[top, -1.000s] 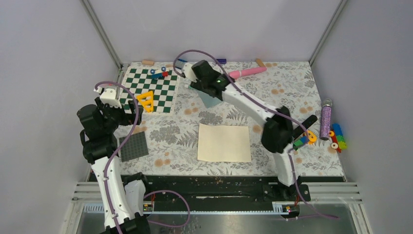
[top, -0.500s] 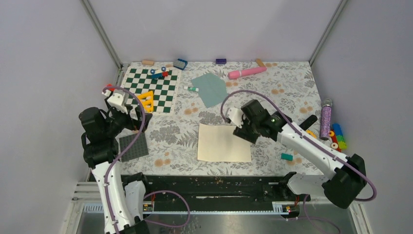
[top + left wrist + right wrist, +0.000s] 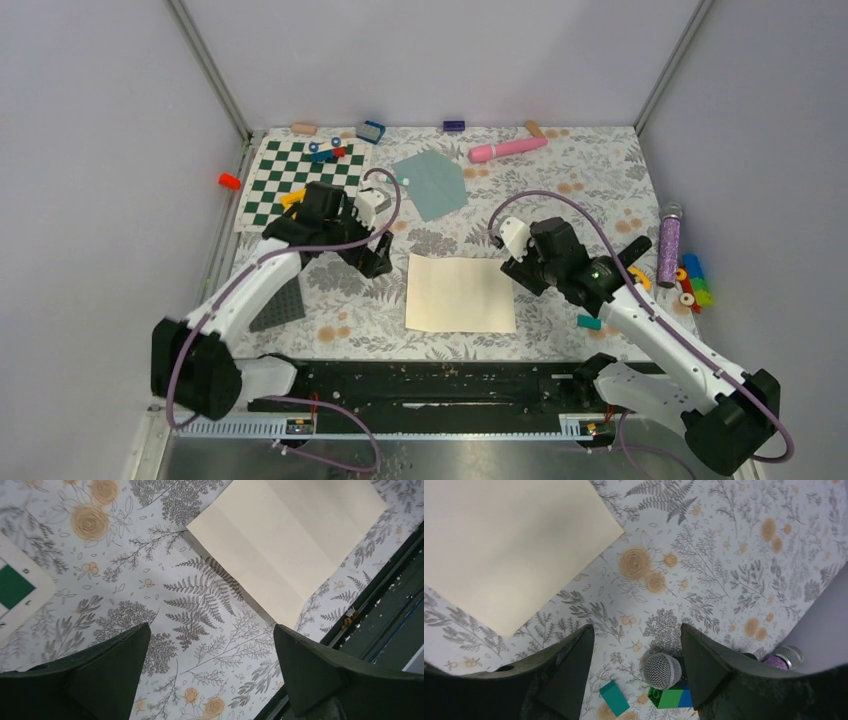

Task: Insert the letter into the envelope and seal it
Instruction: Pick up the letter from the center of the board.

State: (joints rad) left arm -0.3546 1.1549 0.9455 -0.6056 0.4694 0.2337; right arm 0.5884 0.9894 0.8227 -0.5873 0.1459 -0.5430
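Observation:
The cream letter's edge (image 3: 236, 573) is raised off the mat, facing my open left gripper, so I'll keep heading for that edge (image 3: 409, 279) until my fingers straddle it, then close.
The cream letter (image 3: 460, 293) lies flat at the front middle of the table. It also shows in the left wrist view (image 3: 285, 545) and the right wrist view (image 3: 514, 545). The grey-teal envelope (image 3: 432, 183) lies flat behind it, flap pointing right. My left gripper (image 3: 377, 262) is open and empty, just off the letter's upper left corner; in its own view (image 3: 210, 675) only the mat lies between the fingers. My right gripper (image 3: 522, 274) is open and empty beside the letter's upper right corner, with mat beneath it (image 3: 636, 670).
A chequered board (image 3: 300, 180) and a dark studded plate (image 3: 278, 305) lie at the left. A microphone (image 3: 662, 671), a teal block (image 3: 614, 697) and a green-blue brick (image 3: 671, 697) lie right of the letter. A pink marker (image 3: 507, 149) and a purple tube (image 3: 668, 245) lie further off.
My left arm has swung from the left side across to the letter's upper left corner. My right gripper has moved a long way right and toward the front, to just off the letter's corner.

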